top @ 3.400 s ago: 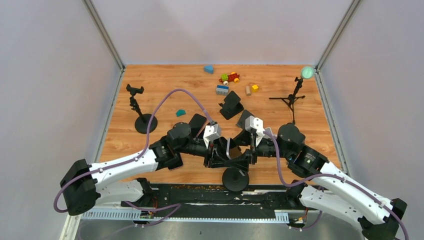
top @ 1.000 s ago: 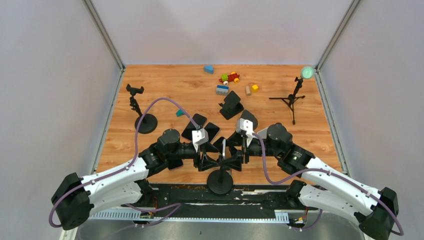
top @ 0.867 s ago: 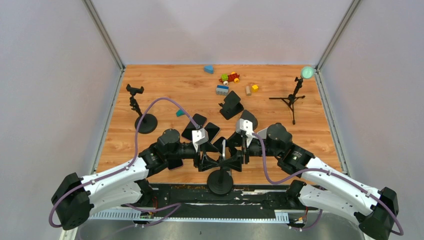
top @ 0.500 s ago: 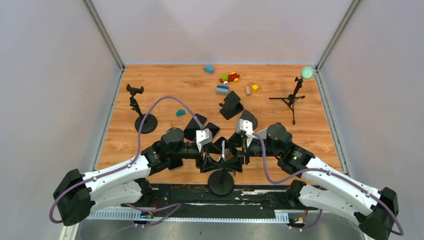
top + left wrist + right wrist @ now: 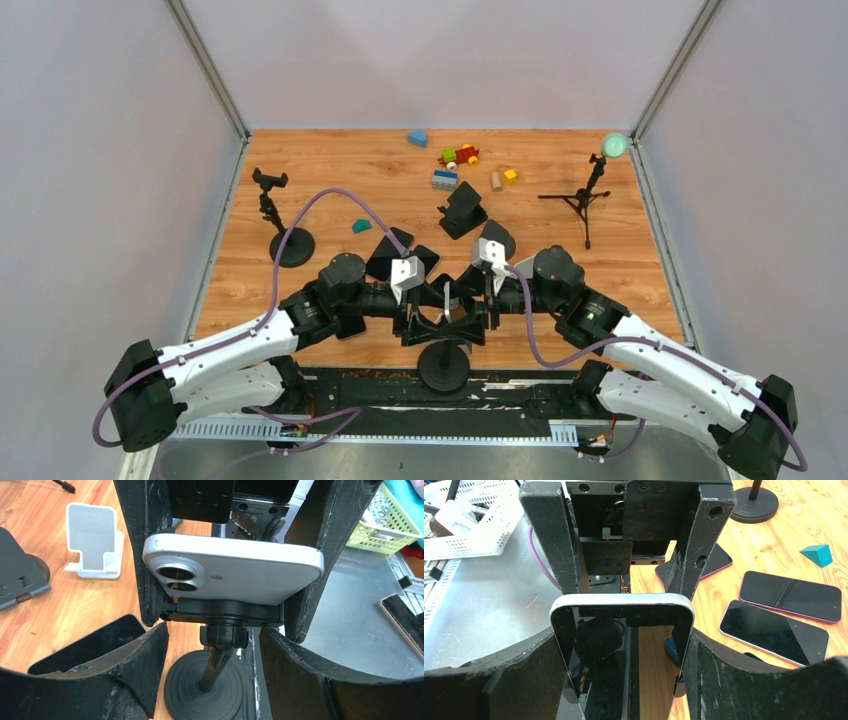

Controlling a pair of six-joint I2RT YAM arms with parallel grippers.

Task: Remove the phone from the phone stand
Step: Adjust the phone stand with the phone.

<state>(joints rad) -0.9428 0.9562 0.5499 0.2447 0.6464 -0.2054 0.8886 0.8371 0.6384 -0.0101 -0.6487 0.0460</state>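
The stand's neck (image 5: 216, 666) sits loose in the robot's open left gripper, so the left gripper should grip the neck (image 5: 224, 636) tightly under the cradle before the right gripper tilts the phone.
The phone (image 5: 235, 575), white-backed with two lenses, sits upright in the cradle of a black phone stand (image 5: 207, 690) at the table's near edge. From above I see it edge-on (image 5: 446, 298) over the stand's round base (image 5: 443, 366). My right gripper (image 5: 624, 640) faces the dark screen (image 5: 624, 630) and is shut on the phone, one finger (image 5: 145, 555) pressed against each long side. My left gripper (image 5: 212, 650) comes from the back side and is open. Its fingers (image 5: 544, 540) stand either side of the cradle and neck, with gaps showing.
Two dark phones (image 5: 774, 635) (image 5: 791, 595) and a teal block (image 5: 816, 555) lie just beyond. A white stand (image 5: 95, 540), black stands (image 5: 463, 210) (image 5: 290, 245), a tripod (image 5: 590, 195) and toy blocks (image 5: 455, 165) sit farther back. Baskets (image 5: 469, 525) (image 5: 385, 515) stand off the table's near edge.
My left gripper's jaws have widened around the stand's cradle and that arm has shifted slightly. The right gripper and the phone have stayed put.
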